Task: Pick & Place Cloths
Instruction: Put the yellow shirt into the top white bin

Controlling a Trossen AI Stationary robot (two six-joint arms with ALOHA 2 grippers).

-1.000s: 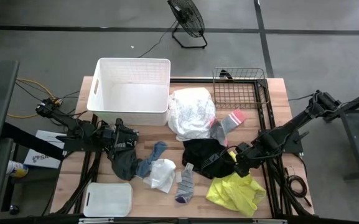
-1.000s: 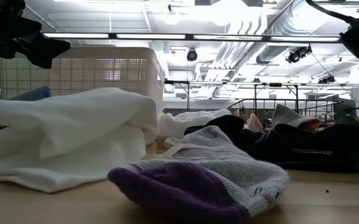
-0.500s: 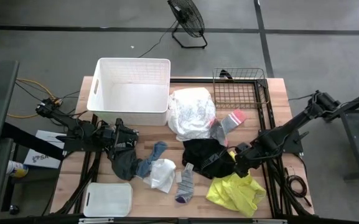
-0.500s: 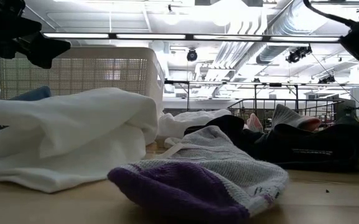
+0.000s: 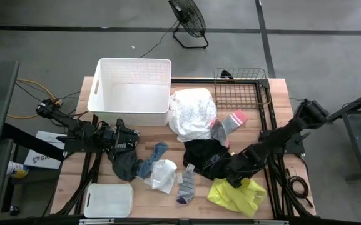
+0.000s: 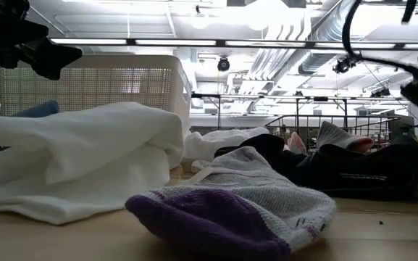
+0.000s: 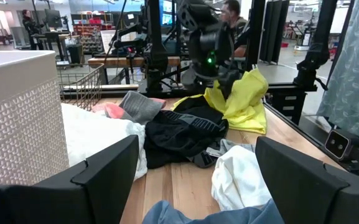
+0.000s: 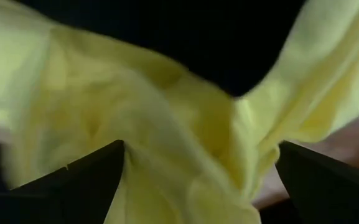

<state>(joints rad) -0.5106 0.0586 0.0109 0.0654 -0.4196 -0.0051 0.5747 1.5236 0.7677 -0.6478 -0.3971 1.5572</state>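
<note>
A raised fold of the neon yellow cloth (image 8: 188,149) is lined up between the right gripper's open fingers, so the gripper should go on down before it closes on that fold (image 5: 229,190).
The neon yellow cloth (image 5: 241,195) lies crumpled near the table's front right. My right gripper (image 5: 231,177) is open right over its far left part; in the right wrist view the yellow cloth (image 8: 167,112) fills the space between the open fingers of the gripper (image 8: 198,186). My left gripper (image 5: 129,136) is open and waits above a dark grey garment (image 5: 124,165); its gripper (image 7: 195,186) looks over a blue sock (image 5: 153,157). A black garment (image 5: 202,153), a large white cloth (image 5: 193,112), a small white cloth (image 5: 163,176), a grey-pink sock (image 5: 231,120) and a grey-purple sock (image 5: 185,185) lie on the table. My right gripper comes at the yellow cloth from above, with a raised fold (image 8: 185,143) between its open fingers. Whether the fingers touch the cloth, I cannot tell. The cloth lies on the table.
A white plastic bin (image 5: 133,90) stands at the far left of the table and a wire basket (image 5: 241,87) at the far right. A white lid (image 5: 108,200) lies at the near left corner. People stand in the room behind the table.
My right gripper has moved toward the table's near edge and a little to the left, and has come down from beside the black garment onto the yellow cloth. The cloths lie as before.
</note>
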